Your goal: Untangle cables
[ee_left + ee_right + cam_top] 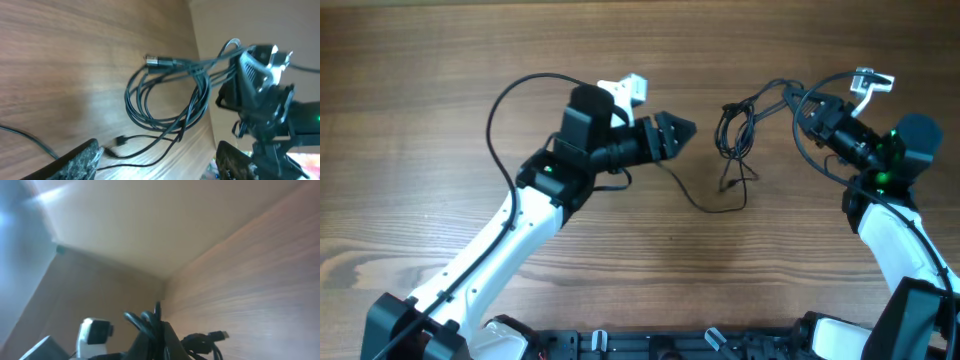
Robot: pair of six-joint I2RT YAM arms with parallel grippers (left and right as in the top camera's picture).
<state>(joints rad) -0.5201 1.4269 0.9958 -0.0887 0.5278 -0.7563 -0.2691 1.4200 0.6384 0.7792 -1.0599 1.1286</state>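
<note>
I expect the cables to come along as one tangled bundle when my left gripper lifts them, because the cables [167, 121]' black loops cross [202, 89] and bunch together.
The cables [735, 128] are a small tangle of thin black cords near the table's middle right, with one loose strand [705, 200] curving down and left. In the left wrist view the looped bundle [165, 95] lies ahead, with plug tips near the fingers. My left gripper [682, 130] is open and empty, just left of the bundle. My right gripper [804, 104] is shut on the cables' upper strands; the right wrist view shows the cords [150, 322] pinched between the fingers [159, 335], with a plug tip [220, 335] hanging beside them.
The table [440, 60] is bare brown wood. A thicker black arm cable [505, 110] loops over the table left of the left arm. The arm bases stand along the front edge [650, 345].
</note>
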